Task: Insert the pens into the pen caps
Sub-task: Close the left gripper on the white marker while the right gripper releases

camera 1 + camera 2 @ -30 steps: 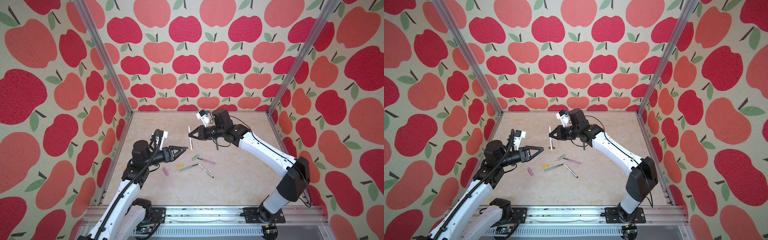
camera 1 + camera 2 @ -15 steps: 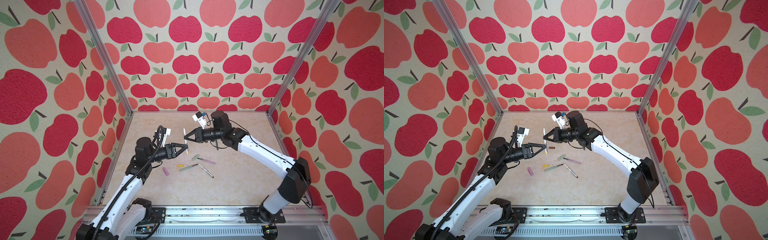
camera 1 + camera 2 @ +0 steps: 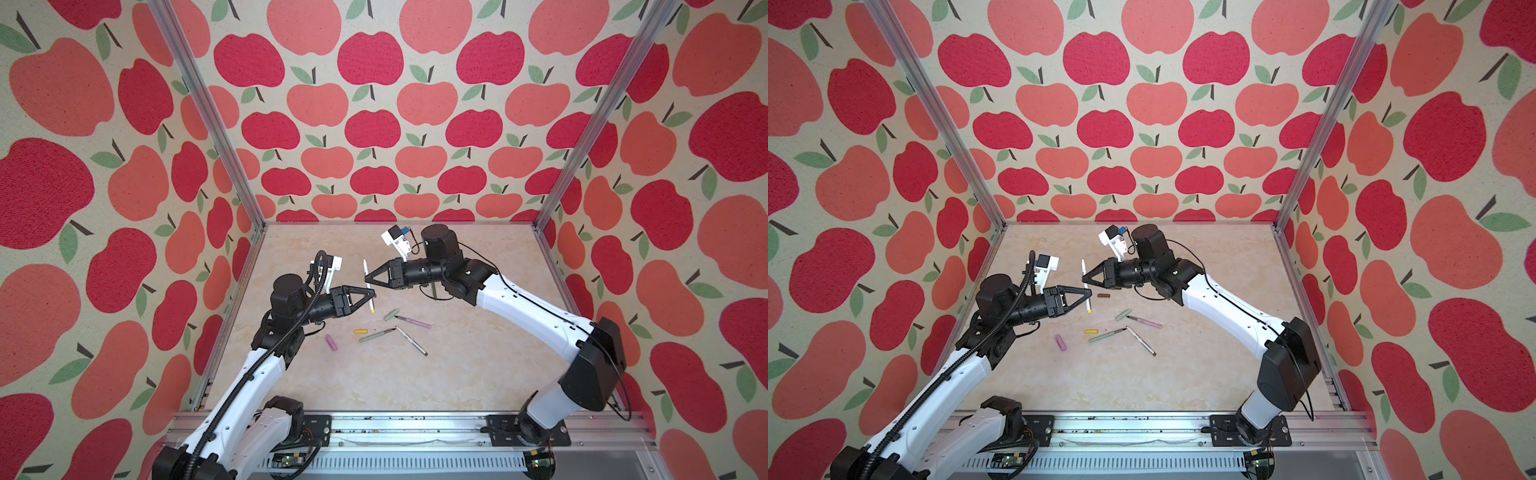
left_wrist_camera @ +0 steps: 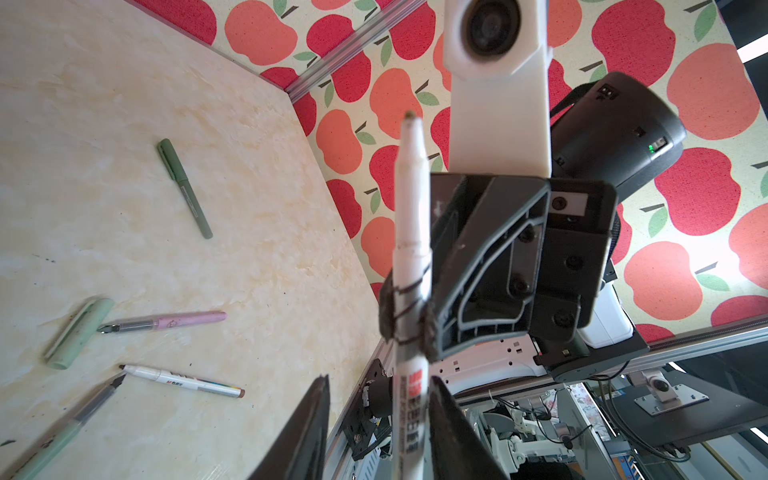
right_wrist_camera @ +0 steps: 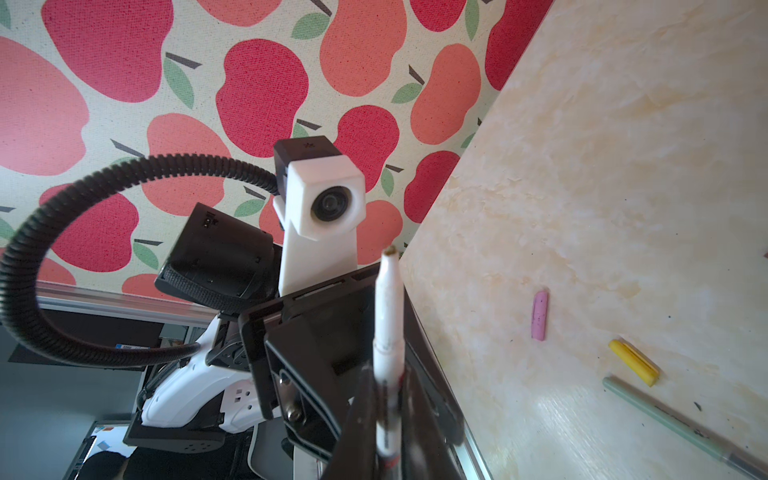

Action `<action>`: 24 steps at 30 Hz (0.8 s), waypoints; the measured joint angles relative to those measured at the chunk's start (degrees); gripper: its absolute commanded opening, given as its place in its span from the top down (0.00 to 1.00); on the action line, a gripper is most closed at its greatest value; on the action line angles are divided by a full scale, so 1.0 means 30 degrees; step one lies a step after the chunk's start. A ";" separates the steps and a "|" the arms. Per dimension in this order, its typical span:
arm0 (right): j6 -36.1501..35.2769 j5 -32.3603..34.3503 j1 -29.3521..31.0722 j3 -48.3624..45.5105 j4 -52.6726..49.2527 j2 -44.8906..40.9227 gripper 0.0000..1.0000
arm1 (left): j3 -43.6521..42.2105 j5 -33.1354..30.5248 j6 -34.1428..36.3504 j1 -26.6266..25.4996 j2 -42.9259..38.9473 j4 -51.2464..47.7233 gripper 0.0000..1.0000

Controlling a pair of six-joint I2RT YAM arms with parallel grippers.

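My right gripper is holding the yellow-ended white pen [image 3: 372, 309], so next my left gripper takes hold of the pen's lower body before my right gripper moves to the yellow cap [image 3: 360, 331].
My right gripper [image 5: 388, 386] is shut on a white pen [image 3: 365, 272], which it holds upright in the air with the tip up. My left gripper [image 4: 378, 378] is open around the pen's lower barrel [image 4: 411, 415]; one finger [image 4: 449, 432] is close beside it and a gap remains on the other side. In both top views the two grippers [image 3: 374, 294] [image 3: 368, 284] meet at the pen [image 3: 1084, 270]. On the table lie a pink cap [image 3: 331, 342], a yellow cap [image 3: 360, 331], a pale green cap [image 3: 391, 314] and a brown cap [image 3: 1103, 295].
Loose on the table [image 3: 457, 374] near the caps are a pink pen [image 3: 413, 321], a pale green pen [image 3: 376, 336] and a second white pen [image 3: 411, 340]. A dark green pen [image 4: 185, 189] lies farther back under the right arm. Apple-print walls enclose three sides.
My left gripper has moved right to the raised pen and its jaws have narrowed around the barrel. The right gripper has shifted the pen slightly left.
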 measured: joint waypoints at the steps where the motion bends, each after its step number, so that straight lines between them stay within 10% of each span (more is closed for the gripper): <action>1: -0.0007 0.0007 0.0000 -0.0044 0.0007 -0.0058 0.90 | 0.0000 0.0007 -0.0007 -0.0036 0.0000 0.0029 0.65; 24: -0.0364 0.0189 0.0000 -0.0357 -0.0007 -0.0219 0.84 | 0.0124 0.0015 0.0000 -0.0284 0.0262 0.0612 1.00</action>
